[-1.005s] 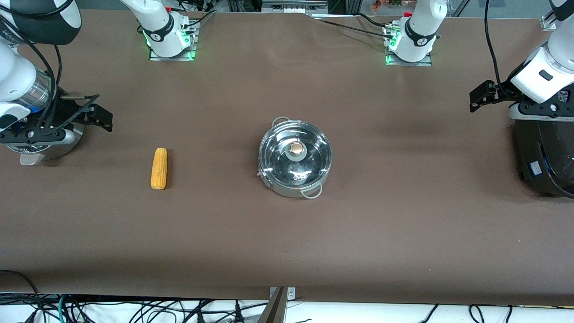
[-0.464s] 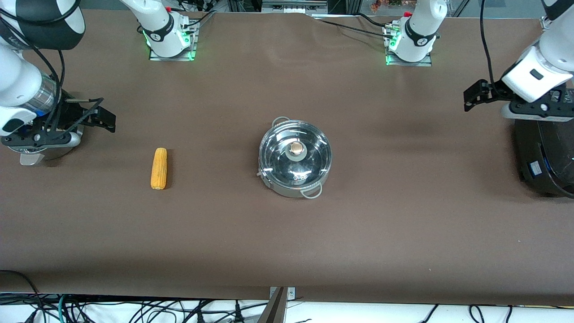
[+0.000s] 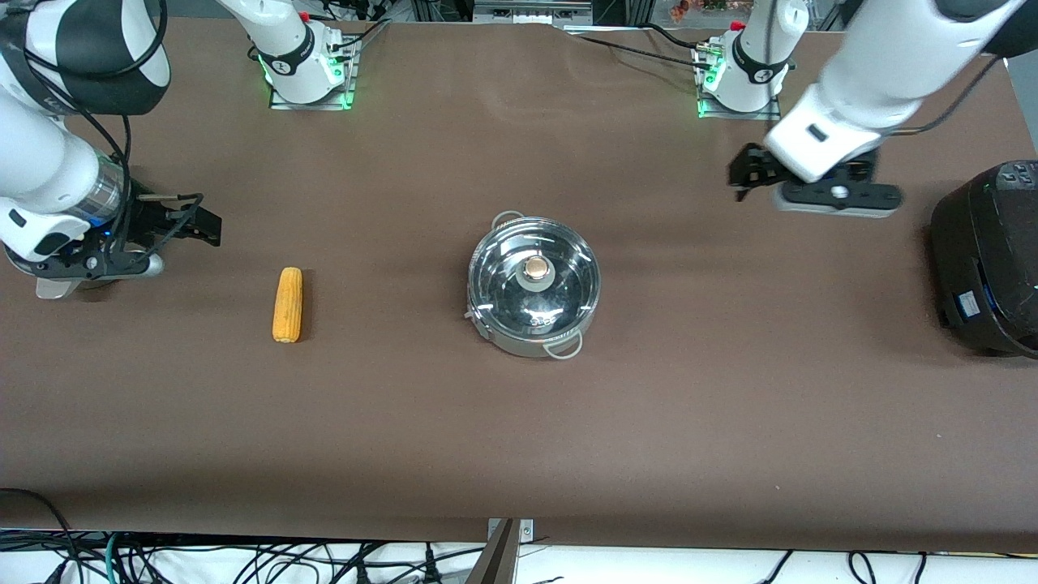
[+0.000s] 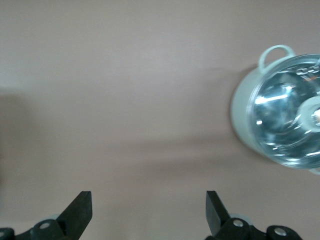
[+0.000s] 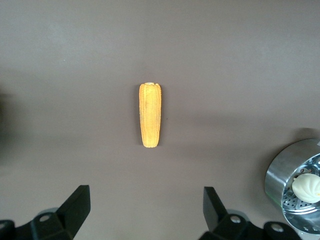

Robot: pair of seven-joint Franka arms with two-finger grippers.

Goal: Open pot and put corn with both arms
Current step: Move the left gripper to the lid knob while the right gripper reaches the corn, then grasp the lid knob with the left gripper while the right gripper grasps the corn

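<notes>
I see only shiny steel through the glass lid (image 3: 541, 310), so I expect the steel pot (image 3: 516, 345) to be empty when I carry the yellow corn over it.
The pale mint-white pot (image 3: 534, 285) stands mid-table with its glass lid on and a bronze knob (image 3: 535, 268) at the lid's centre. The left wrist view catches the pot (image 4: 280, 110) at its edge. The yellow corn (image 3: 288, 304) lies on the table toward the right arm's end and shows whole in the right wrist view (image 5: 150, 115). My left gripper (image 3: 742, 174) hangs open and empty over bare table between the pot and the rice cooker, fingertips wide apart (image 4: 148, 200). My right gripper (image 3: 199, 225) is open and empty over the table beside the corn (image 5: 146, 195).
A black rice cooker (image 3: 985, 259) sits at the left arm's end of the table. A perforated steel steamer pot (image 5: 287, 175) holding a white bun (image 5: 306, 187) stands under the right arm's hand. Both arm bases (image 3: 304, 65) (image 3: 742, 77) line the table's farther edge.
The left arm has swung from above the rice cooker toward the pot. The right gripper has shifted slightly toward the corn. Both grippers stayed open.
</notes>
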